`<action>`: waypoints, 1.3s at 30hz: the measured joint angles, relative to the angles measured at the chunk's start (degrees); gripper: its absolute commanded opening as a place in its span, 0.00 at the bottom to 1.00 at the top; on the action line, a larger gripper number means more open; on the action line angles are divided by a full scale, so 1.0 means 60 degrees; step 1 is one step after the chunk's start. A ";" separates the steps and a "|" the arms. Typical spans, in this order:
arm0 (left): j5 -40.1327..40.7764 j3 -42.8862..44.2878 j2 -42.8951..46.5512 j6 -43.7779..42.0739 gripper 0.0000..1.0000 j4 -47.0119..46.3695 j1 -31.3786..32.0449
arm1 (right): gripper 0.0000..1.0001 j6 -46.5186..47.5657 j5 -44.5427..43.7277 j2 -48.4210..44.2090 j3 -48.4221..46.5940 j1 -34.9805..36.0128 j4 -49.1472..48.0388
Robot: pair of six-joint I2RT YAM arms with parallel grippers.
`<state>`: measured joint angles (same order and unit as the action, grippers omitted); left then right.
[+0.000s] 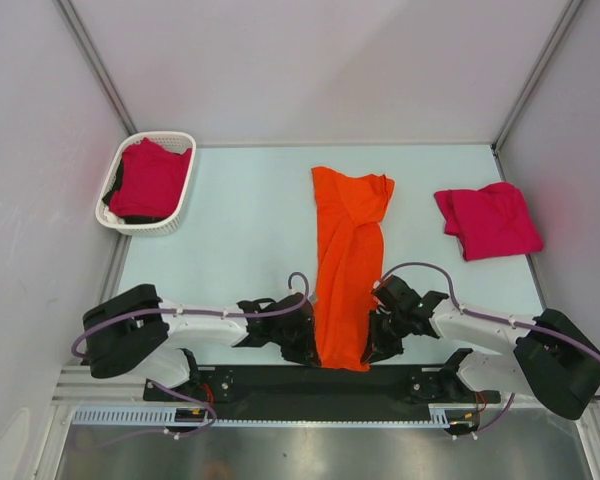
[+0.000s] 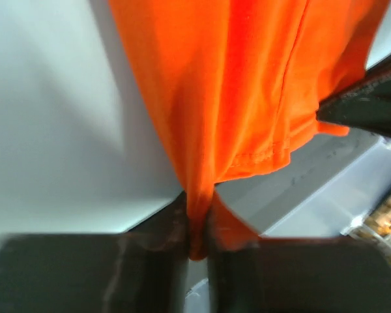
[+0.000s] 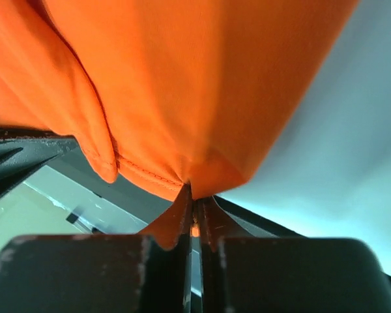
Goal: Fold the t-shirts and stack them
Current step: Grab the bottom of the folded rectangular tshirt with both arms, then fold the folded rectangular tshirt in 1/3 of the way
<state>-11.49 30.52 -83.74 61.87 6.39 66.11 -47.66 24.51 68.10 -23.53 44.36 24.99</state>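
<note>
The robot's grippers hold both near corners of the orange t-shirt, so the left gripper should next fold the t-shirt's hem outward and let it go over the t-shirt's middle.
A bright orange t-shirt lies as a long narrow strip down the middle of the table, its near end at the table's front edge. My left gripper is shut on the near left corner of that shirt, the cloth pinched between its jaws. My right gripper is shut on the near right corner of the orange t-shirt, a thin fold caught between its fingers. A folded crimson-pink t-shirt rests at the back right. Another crimson-pink t-shirt sits in the basket.
A white lattice basket stands at the back left corner of the table. The black mounting rail of the arms runs along the near edge. Grey walls enclose the pale table on three sides.
</note>
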 measured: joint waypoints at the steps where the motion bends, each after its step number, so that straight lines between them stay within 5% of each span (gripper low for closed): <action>1: -0.0189 -0.0044 0.0015 0.0095 0.00 -0.0033 0.0018 | 0.00 0.0029 0.0011 0.0018 0.0000 0.0000 -0.0007; 10: 0.0339 0.0317 0.0324 0.0178 0.00 0.1151 0.0127 | 0.00 0.0477 -0.0280 -0.0058 -0.0408 -0.0113 0.0426; 25: 0.2586 0.3151 -0.1115 -0.1071 0.00 0.4488 0.0197 | 0.00 0.1326 -0.0976 -0.0940 -0.1319 -0.0714 0.0648; 39: 0.4109 0.4940 -0.1228 -0.2248 0.00 0.5628 -0.0769 | 0.00 0.2401 -0.0838 -0.0849 -0.2000 -0.2255 0.0168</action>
<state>13.17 60.16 -91.11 48.38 40.16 61.49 -33.26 19.49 63.00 -35.53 30.83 26.00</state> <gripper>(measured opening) 0.044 0.028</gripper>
